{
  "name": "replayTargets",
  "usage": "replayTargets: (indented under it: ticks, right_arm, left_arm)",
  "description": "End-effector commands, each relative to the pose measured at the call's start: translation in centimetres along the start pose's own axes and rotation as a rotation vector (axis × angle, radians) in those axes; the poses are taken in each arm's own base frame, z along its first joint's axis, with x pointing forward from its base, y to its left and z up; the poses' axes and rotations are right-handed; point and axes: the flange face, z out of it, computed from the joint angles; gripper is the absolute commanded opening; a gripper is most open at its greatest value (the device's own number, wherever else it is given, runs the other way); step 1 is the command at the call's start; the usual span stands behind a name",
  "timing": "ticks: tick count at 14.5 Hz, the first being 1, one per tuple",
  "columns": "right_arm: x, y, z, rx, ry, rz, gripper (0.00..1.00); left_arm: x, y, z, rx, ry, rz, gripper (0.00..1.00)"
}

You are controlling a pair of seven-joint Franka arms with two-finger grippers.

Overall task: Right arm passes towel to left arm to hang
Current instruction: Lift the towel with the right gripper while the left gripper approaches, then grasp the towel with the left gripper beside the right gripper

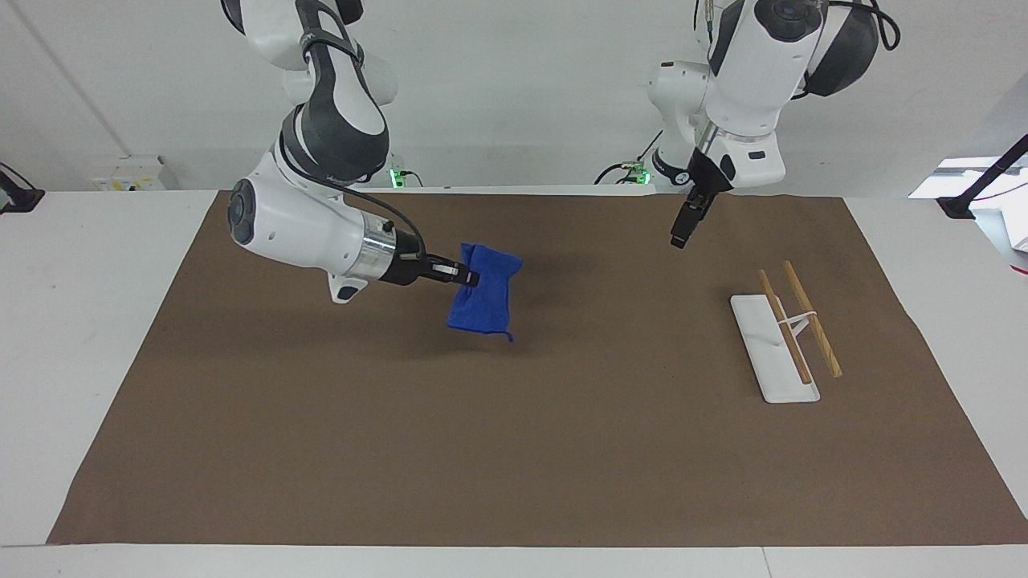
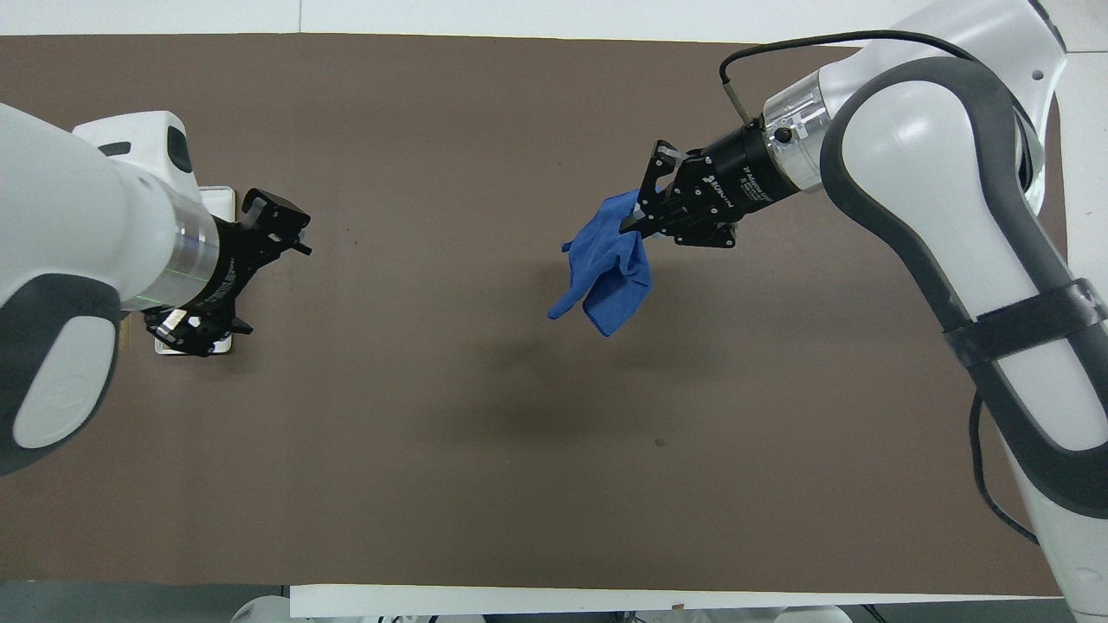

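Observation:
The robot's right gripper is holding the towel far from the rack [image 1: 782, 345], so next the left gripper takes hold of the towel's free upper corner [image 1: 516, 262] before it hangs the towel.
The blue towel [image 1: 480, 303] hangs bunched in the air over the middle of the brown mat, clear of its surface, its corners hanging down. My right gripper [image 1: 468, 278] is shut on the towel's upper edge and points sideways toward the left arm; in the overhead view the right gripper [image 2: 642, 218] shows above the towel [image 2: 608, 275]. My left gripper [image 1: 679, 238] hangs open and empty, pointing down over the mat between the towel and the rack. From overhead the left gripper [image 2: 275, 287] shows its fingers spread wide.
A white rack base with two wooden rods [image 1: 785, 337] stands on the mat [image 1: 514, 449] toward the left arm's end. In the overhead view the left arm covers most of it; only the two ends of the rack base [image 2: 220, 195] show.

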Motion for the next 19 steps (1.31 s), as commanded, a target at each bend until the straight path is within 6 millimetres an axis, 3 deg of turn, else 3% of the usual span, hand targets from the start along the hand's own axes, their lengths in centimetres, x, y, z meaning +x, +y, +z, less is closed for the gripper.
replayTargets:
  ticks: [1,3,5,7,13,17,19]
  right_arm:
    - [-1.6,0.0,1.7,0.093,-0.055,0.157,0.0]
    - [-1.9,-0.2,1.5,0.167,-0.12,0.268,0.0]
    - [-1.9,-0.4,1.3,0.195,-0.136,0.306,0.0]
    - [-2.1,-0.9,1.5,0.22,-0.139,0.333,0.0]
    - [-2.7,-1.5,2.9,0.219,-0.126,0.33,0.0]
    - [-2.8,-1.6,2.8,0.219,-0.126,0.326,0.0]
    - [-2.8,-1.6,2.9,0.218,-0.127,0.328,0.0]
  left_arm:
    - [-2.6,1.9,1.7,-0.037,-0.025,-0.192,0.99]
    - [-4.4,2.8,2.6,-0.026,-0.041,-0.298,0.99]
    - [-6.5,3.1,3.4,-0.013,-0.042,-0.284,0.91]
    - [-7.9,3.2,3.7,-0.004,-0.051,-0.274,0.88]
    - [-8.9,5.2,1.8,-0.068,-0.111,-0.289,0.84]
    - [-9.7,5.8,2.7,-0.079,-0.118,-0.281,0.66]
    - [-9.8,5.8,2.9,-0.08,-0.13,-0.284,0.65]
